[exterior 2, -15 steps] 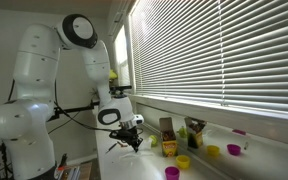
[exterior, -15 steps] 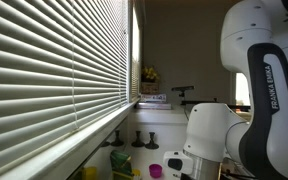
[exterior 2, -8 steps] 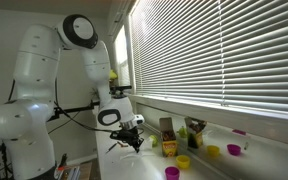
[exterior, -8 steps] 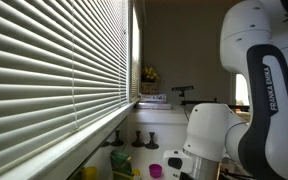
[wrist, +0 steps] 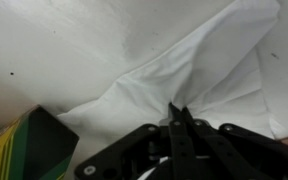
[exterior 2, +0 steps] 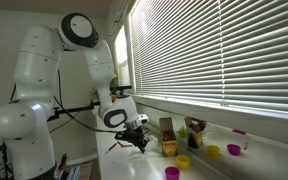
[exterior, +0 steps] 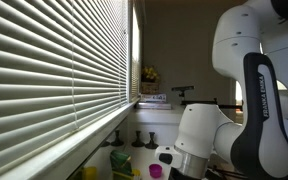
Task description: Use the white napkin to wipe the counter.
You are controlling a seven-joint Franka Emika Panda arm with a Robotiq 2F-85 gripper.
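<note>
Next, I pull the napkin back from the yellow-green box with my gripper and wipe the open counter [wrist: 104, 40], because the white napkin's edge [wrist: 70, 117] is close against the box.
In the wrist view my gripper [wrist: 177, 108] is shut on the white napkin [wrist: 199, 65], pinching a gathered fold; the cloth spreads crumpled over the pale counter [wrist: 64, 50]. In an exterior view the gripper [exterior 2: 137, 143] is low over the near end of the long whitish counter [exterior 2: 219, 170], the napkin [exterior 2: 117, 146] a pale patch beneath it. In the other exterior view the arm's white body [exterior: 209, 135] fills the right side and hides the gripper and napkin.
A yellow-green box [wrist: 24, 150] lies close to the napkin's edge, also seen as a box [exterior 2: 168, 146] on the counter. Small coloured cups stand along the counter: magenta [exterior 2: 171, 173], yellow [exterior 2: 183, 161], purple [exterior 2: 234, 149]. Slatted blinds [exterior 2: 214, 50] run alongside the counter.
The arm has shifted slightly along the counter towards the box and cups, dragging the napkin with it; in the other exterior view the arm's body moved left.
</note>
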